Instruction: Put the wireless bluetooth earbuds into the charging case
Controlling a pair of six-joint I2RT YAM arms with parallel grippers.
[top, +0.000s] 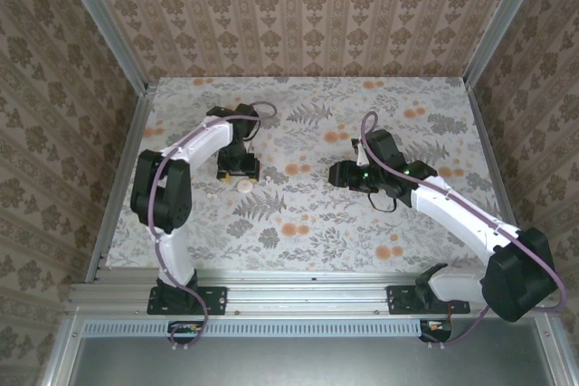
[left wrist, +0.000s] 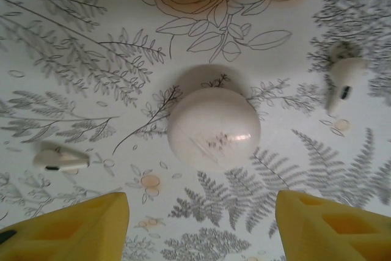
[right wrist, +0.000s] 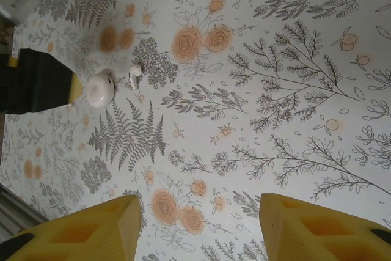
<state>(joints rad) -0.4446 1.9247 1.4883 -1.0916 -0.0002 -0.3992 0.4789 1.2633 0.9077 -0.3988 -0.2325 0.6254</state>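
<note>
Next, my left gripper picks up the case (left wrist: 214,129) and passes it to my right gripper, because the charging case (top: 245,185) lies by my left gripper, far from my right gripper.
The round white charging case (left wrist: 214,128) lies on the flowered table cover, its lid down, just ahead of my open left gripper (left wrist: 201,236), which holds nothing. One white earbud (left wrist: 60,158) lies left of the case and another earbud (left wrist: 343,80) lies to its right, both loose on the cover. In the top view the case (top: 244,184) sits right below the left gripper (top: 237,169), with an earbud (top: 214,193) beside it. My right gripper (top: 335,174) hovers open and empty over the middle of the table. Its wrist view shows the case (right wrist: 99,90) and one earbud (right wrist: 135,76) far off.
The floral cover (top: 308,214) spans the whole table, bounded by aluminium rails (top: 118,169) and patterned walls. The left arm's black wrist (right wrist: 36,80) stands next to the case. A wide stretch of cover separates the two grippers.
</note>
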